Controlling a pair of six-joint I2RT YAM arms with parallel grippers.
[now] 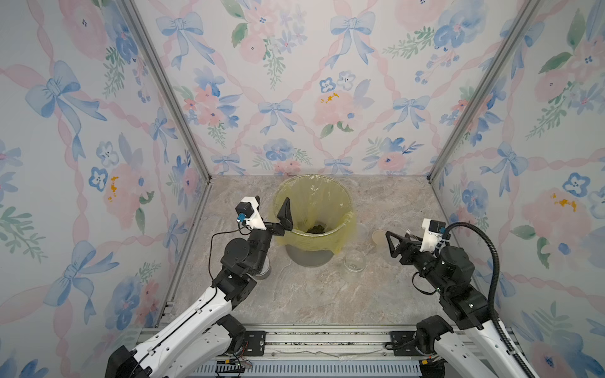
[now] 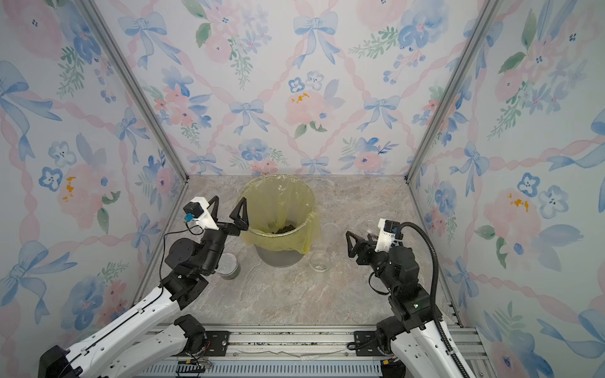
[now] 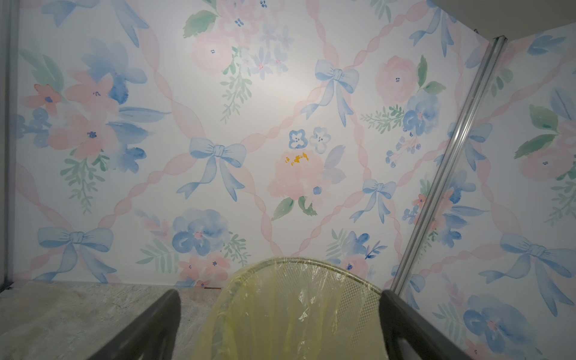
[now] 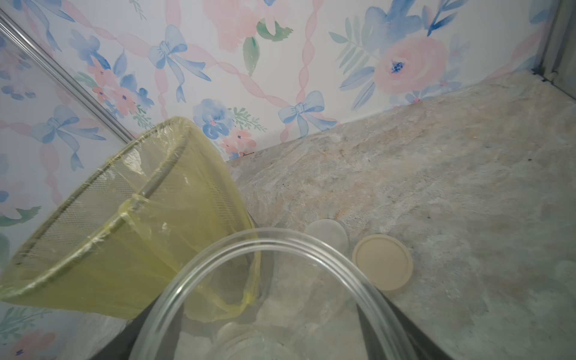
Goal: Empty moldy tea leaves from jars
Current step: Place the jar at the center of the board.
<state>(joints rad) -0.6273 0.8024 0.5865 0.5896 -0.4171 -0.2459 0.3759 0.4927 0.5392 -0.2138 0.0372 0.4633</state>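
Note:
The left gripper's arm is above the jar across the bin (image 2: 228,265) from the robot's right gripper, so next the left gripper should move back and make way for the right gripper.
The moldy tea leaves (image 1: 316,229) (image 2: 283,229) lie as a dark clump at the bottom of the yellow-lined bin (image 1: 314,176). My left gripper (image 1: 271,209) (image 3: 280,302) hovers open at the bin's left rim, nothing between its fingers. Right of the bin, my right gripper (image 1: 401,240) (image 4: 265,324) is shut on a clear jar (image 4: 271,232), whose round mouth fills the right wrist view; no dark bits show in it. A second jar (image 1: 354,261) (image 2: 319,261) stands upright on the table right of the bin's foot. A third jar (image 2: 229,265) stands partly hidden behind my left arm.
A flat tan lid (image 1: 379,238) (image 4: 382,261) lies on the marble table near the right gripper, a clear round lid (image 4: 325,232) (image 2: 330,229) beside it. Flowered walls close in the back and both sides. A metal rail (image 1: 320,340) runs along the front edge.

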